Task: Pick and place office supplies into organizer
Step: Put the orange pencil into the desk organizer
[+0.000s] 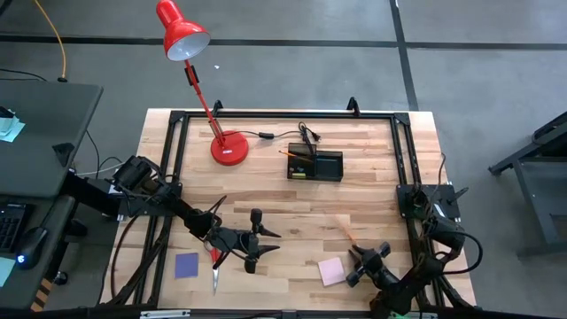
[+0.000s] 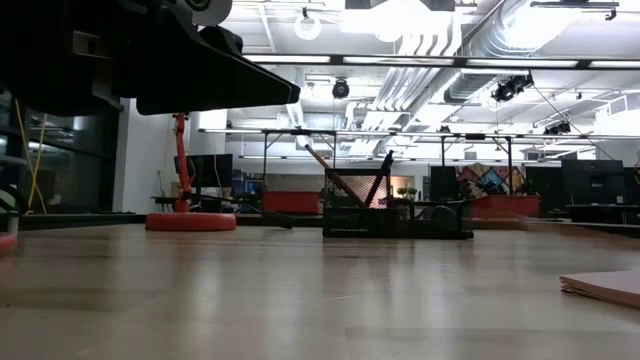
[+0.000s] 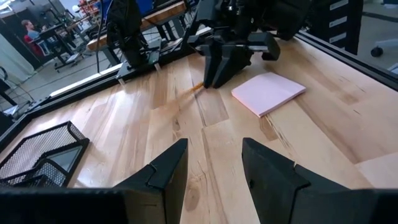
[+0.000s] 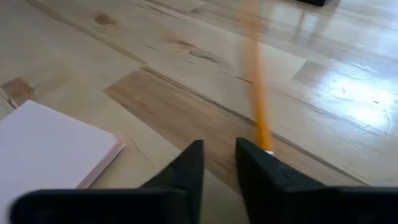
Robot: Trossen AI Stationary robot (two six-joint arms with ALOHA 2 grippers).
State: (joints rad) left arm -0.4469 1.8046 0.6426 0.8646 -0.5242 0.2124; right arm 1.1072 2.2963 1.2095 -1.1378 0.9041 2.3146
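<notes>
Next, I open my right gripper wide, put its fingers on both sides of the pencil's metal band [image 4: 268, 152] and close them there before I lift, because the orange pencil's near end [image 4: 263, 135] is outside the gripper's narrow finger gap.
An orange pencil [image 1: 347, 232] is tipped up and moving above the table near the right front, with my right gripper [image 1: 361, 258] low at its near end and the fingers a narrow gap apart [image 4: 219, 163]. Beside it lies a pink pad [image 1: 332, 271]. The red-handled scissors [image 1: 215, 266] and a blue-purple pad [image 1: 187, 265] lie at the left front. My left gripper [image 1: 252, 239] hovers open above the table beside the scissors, with nothing between its fingers [image 3: 214, 165]. The black organizer [image 1: 315, 166] stands at the far middle, with a pencil [image 2: 335, 185] and a pen [image 2: 381, 172] leaning in it. My right gripper comes slanting down from the table's near side, roughly along the pencil. The pencil's near end [image 4: 265, 147] runs up to the tip of one finger [image 4: 255, 163], outside the gap between the two. I cannot tell whether that finger touches it. The pencil's far end is in the air, blurred by motion.
A red desk lamp stands on its round base [image 1: 229, 148] at the far left, its head [image 1: 182, 34] reaching past the table's far edge. A black frame [image 1: 177, 120] runs along the table's edges. Bare wood lies between the organizer and the grippers.
</notes>
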